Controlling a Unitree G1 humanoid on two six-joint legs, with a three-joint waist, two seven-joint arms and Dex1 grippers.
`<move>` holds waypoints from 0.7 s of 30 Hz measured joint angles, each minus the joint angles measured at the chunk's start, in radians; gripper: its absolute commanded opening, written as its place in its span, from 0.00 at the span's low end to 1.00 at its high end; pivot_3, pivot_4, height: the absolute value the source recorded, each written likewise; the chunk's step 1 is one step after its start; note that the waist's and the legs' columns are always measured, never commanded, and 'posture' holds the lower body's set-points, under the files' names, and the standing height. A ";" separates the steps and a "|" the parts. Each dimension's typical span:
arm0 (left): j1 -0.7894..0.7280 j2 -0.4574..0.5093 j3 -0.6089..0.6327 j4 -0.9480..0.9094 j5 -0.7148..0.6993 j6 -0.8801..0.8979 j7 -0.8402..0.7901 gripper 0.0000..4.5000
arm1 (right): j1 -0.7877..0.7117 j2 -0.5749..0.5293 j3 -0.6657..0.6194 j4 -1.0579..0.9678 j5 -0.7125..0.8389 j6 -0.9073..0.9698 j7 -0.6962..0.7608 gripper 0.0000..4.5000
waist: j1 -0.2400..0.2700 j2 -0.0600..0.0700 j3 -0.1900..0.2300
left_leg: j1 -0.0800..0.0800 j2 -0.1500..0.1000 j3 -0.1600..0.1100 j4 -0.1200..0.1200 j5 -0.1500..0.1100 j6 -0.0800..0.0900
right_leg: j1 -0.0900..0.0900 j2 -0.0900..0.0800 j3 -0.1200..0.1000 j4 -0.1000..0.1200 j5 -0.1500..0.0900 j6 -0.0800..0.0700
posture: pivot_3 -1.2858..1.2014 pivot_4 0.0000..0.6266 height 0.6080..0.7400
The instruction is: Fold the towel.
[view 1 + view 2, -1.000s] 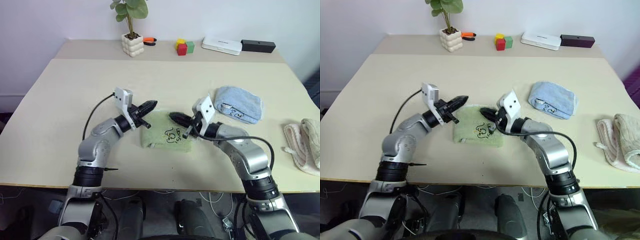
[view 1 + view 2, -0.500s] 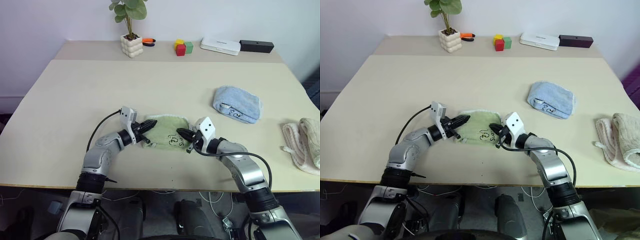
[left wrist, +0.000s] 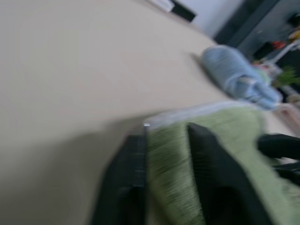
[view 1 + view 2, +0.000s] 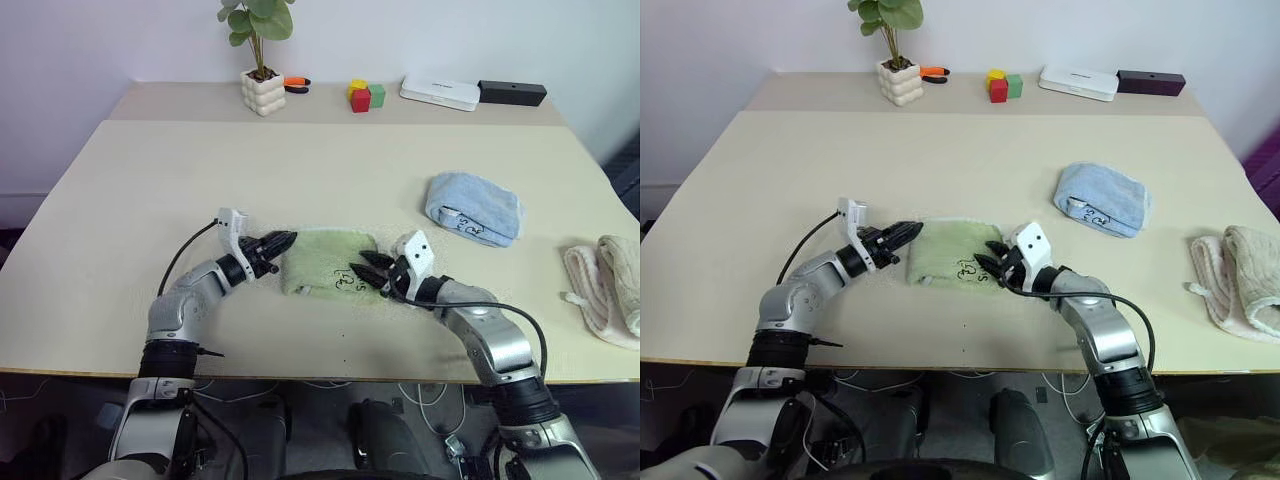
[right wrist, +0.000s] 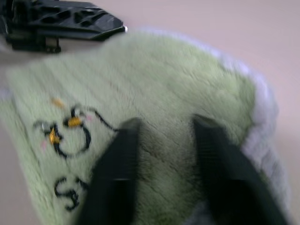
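The light green towel [image 4: 326,262] will stay folded when I pull the towel's white edge [image 5: 265,112], because that edge curves thickly around the towel's folded end.
The light green towel [image 4: 325,258] lies folded on the table near the front edge, its black handwritten marking facing up. My left gripper [image 4: 282,241] sits low at the towel's left edge, open. In the left wrist view the towel's edge [image 3: 166,154] lies between the two spread fingers [image 3: 131,178]. My right gripper [image 4: 362,270] rests over the towel's right part beside the marking, open. Its fingers [image 5: 117,178] stand apart above the green cloth [image 5: 164,93].
A folded light blue towel [image 4: 475,208] lies to the right and a cream towel [image 4: 608,285] at the table's right edge. At the back stand a potted plant [image 4: 262,88], an orange tool [image 4: 297,82], coloured blocks [image 4: 367,96], a white box [image 4: 441,92] and a black box [image 4: 512,92].
Both grippers have sunk to the table and gone from shut to open. The left one has drawn back to the towel's left edge. The towel now lies flat.
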 measured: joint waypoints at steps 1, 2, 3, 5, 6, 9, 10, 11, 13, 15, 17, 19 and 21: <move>-0.004 0.002 0.002 -0.024 -0.015 0.013 -0.001 0.76 | -0.014 -0.005 -0.016 -0.009 0.020 0.022 0.006 0.85 | 0.000 0.000 0.000 | 0.000 0.000 0.000 0.000 0.000 0.000 | 0.000 0.000 0.000 0.000 0.000 0.000 | 0.52 0.24 1.00; -0.007 0.010 0.004 -0.046 -0.022 0.021 -0.004 0.88 | -0.031 -0.017 -0.028 -0.022 0.039 0.045 0.011 0.96 | 0.000 0.000 0.000 | 0.000 0.000 0.000 0.000 0.000 0.000 | 0.000 0.000 0.000 0.000 0.000 0.000 | 0.52 0.24 1.00; -0.011 0.024 0.013 -0.063 -0.032 0.027 -0.005 0.99 | -0.046 -0.037 -0.039 -0.046 0.055 0.065 0.021 1.00 | 0.000 0.000 0.000 | 0.000 0.000 0.000 0.000 0.000 0.000 | 0.000 0.000 0.000 0.000 0.000 0.000 | 0.52 0.24 1.00; -0.018 0.053 0.042 -0.083 -0.043 0.042 -0.001 0.99 | -0.064 -0.085 -0.059 -0.088 0.068 0.082 0.037 1.00 | -0.001 0.000 0.000 | 0.000 0.000 0.000 -0.001 0.000 0.000 | 0.000 0.000 0.000 0.000 0.000 0.000 | 0.52 0.24 1.00; -0.020 0.066 0.059 -0.087 -0.052 0.047 0.001 0.99 | -0.072 -0.109 -0.062 -0.101 0.066 0.083 0.043 1.00 | -0.001 0.000 0.000 | 0.000 0.000 0.000 -0.001 0.000 0.000 | 0.000 0.000 0.000 0.000 0.000 0.000 | 0.52 0.24 1.00; -0.017 0.096 0.085 -0.117 -0.068 0.066 0.006 0.99 | -0.078 -0.190 -0.067 -0.149 0.063 0.081 0.085 1.00 | 0.001 0.000 0.000 | -0.001 0.000 0.000 0.000 0.000 0.000 | -0.001 0.000 0.000 0.000 0.000 0.000 | 0.52 0.24 1.00; -0.014 0.109 0.090 -0.132 -0.068 0.067 0.007 0.99 | -0.083 -0.217 -0.068 -0.170 0.063 0.073 0.104 1.00 | 0.002 0.000 0.000 | -0.001 0.000 0.000 0.000 0.000 0.000 | -0.001 0.000 0.000 0.000 0.000 0.000 | 0.52 0.24 1.00; -0.009 0.119 0.098 -0.151 -0.072 0.068 0.008 0.99 | -0.088 -0.240 -0.069 -0.194 0.062 0.059 0.120 1.00 | 0.001 0.000 0.000 | -0.001 0.000 0.000 0.000 0.000 0.000 | -0.001 0.000 0.000 -0.001 0.000 0.000 | 0.52 0.24 1.00; -0.002 0.138 0.109 -0.180 -0.090 0.068 -0.007 0.99 | -0.103 -0.269 -0.061 -0.229 0.029 0.005 0.140 1.00 | 0.001 0.000 0.000 | -0.001 0.000 0.000 0.000 0.000 0.000 | -0.001 0.000 0.000 -0.001 0.000 0.000 | 0.52 0.24 1.00; 0.027 0.176 0.108 -0.212 -0.104 0.064 -0.050 0.99 | -0.100 -0.320 -0.022 -0.255 -0.053 -0.108 0.166 1.00 | 0.000 0.000 0.000 | -0.001 0.000 0.000 -0.001 0.000 0.000 | -0.001 0.000 0.000 -0.001 0.000 0.000 | 0.52 0.24 1.00; 0.068 0.232 0.109 -0.220 -0.103 0.055 -0.101 0.99 | -0.077 -0.372 0.034 -0.259 -0.179 -0.257 0.175 1.00 | -0.004 0.000 0.000 | 0.000 0.000 0.001 -0.002 0.000 0.000 | -0.001 0.000 0.000 -0.002 0.000 0.000 | 0.52 0.24 1.00; 0.097 0.268 0.108 -0.209 -0.101 0.045 -0.151 0.99 | -0.054 -0.379 0.072 -0.241 -0.251 -0.342 0.176 1.00 | -0.003 0.000 0.000 | -0.001 0.000 0.001 -0.002 0.000 0.000 | -0.001 0.000 0.000 -0.002 0.000 -0.001 | 0.52 0.24 1.00; 0.119 0.303 0.103 -0.209 -0.103 0.034 -0.218 0.99 | -0.028 -0.368 0.106 -0.244 -0.290 -0.380 0.170 1.00 | 0.000 0.000 0.000 | -0.001 0.000 0.001 -0.002 0.000 0.000 | -0.001 0.000 0.000 -0.002 -0.001 -0.001 | 0.52 0.24 1.00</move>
